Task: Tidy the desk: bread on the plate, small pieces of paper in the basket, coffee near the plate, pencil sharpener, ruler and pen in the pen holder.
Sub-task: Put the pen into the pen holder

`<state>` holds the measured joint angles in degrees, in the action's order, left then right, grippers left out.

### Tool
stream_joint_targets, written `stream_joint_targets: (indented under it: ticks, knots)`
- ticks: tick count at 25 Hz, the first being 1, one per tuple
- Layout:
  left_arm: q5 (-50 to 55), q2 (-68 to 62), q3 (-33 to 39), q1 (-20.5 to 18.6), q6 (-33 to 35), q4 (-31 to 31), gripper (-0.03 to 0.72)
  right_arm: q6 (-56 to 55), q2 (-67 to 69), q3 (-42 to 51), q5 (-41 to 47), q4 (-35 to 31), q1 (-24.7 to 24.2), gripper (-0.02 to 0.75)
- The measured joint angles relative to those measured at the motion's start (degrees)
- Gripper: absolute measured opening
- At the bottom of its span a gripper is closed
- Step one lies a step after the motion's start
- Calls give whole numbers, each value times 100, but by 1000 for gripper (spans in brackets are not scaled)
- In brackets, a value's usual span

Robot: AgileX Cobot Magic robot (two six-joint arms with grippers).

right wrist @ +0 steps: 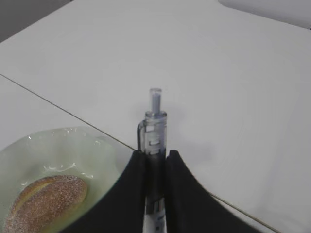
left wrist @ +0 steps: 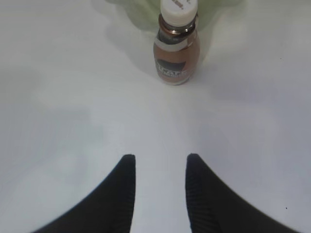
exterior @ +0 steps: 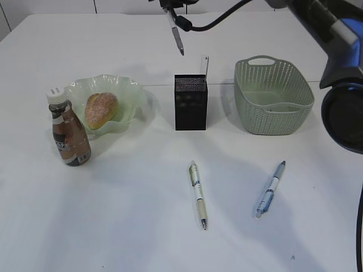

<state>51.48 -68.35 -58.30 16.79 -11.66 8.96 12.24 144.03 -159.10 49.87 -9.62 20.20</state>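
The pen (exterior: 177,40) is tilted in my right gripper above the pen holder. I should swing the pen back, straighten it and come down over the holder's opening (exterior: 189,82).
My right gripper (exterior: 169,5) (right wrist: 154,156) is shut on a pen (exterior: 176,33) (right wrist: 153,124), which hangs tip-down above the black mesh pen holder (exterior: 190,102). The clear ruler (exterior: 203,65) sticks up out of the holder. The bread (exterior: 101,109) (right wrist: 46,201) lies in the ruffled green plate (exterior: 127,90) (right wrist: 63,141). The coffee (exterior: 69,133) (left wrist: 176,48) stands upright just left of the plate. My left gripper (left wrist: 160,158) hovers open over bare desk (exterior: 113,215), short of the coffee and out of the exterior view. The pencil sharpener and paper pieces are out of view.
The green woven basket (exterior: 272,95) stands right of the pen holder. Two more pens lie on the desk in front: a white-green one (exterior: 198,194) and a blue one (exterior: 270,189). My right arm (exterior: 340,62) reaches in from the right edge.
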Motion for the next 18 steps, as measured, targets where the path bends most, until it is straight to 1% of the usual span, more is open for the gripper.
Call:
stream_joint_targets:
  ticks: [7, 11, 15, 18]
  knots:
    - [0, 0, 0, 0, 0, 0, 241, 153, 217, 0, -26, -119, -23, 77]
    - [-37, 0, 0, 0, 0, 0, 241, 243, 222, 0, 381, -233, -23, 76]
    - [-45, 0, 0, 0, 0, 0, 241, 262, 116, 53, 540, -343, -23, 76]
    - [-45, 0, 0, 0, 0, 0, 241, 328, -302, 280, 623, -417, -35, 76]
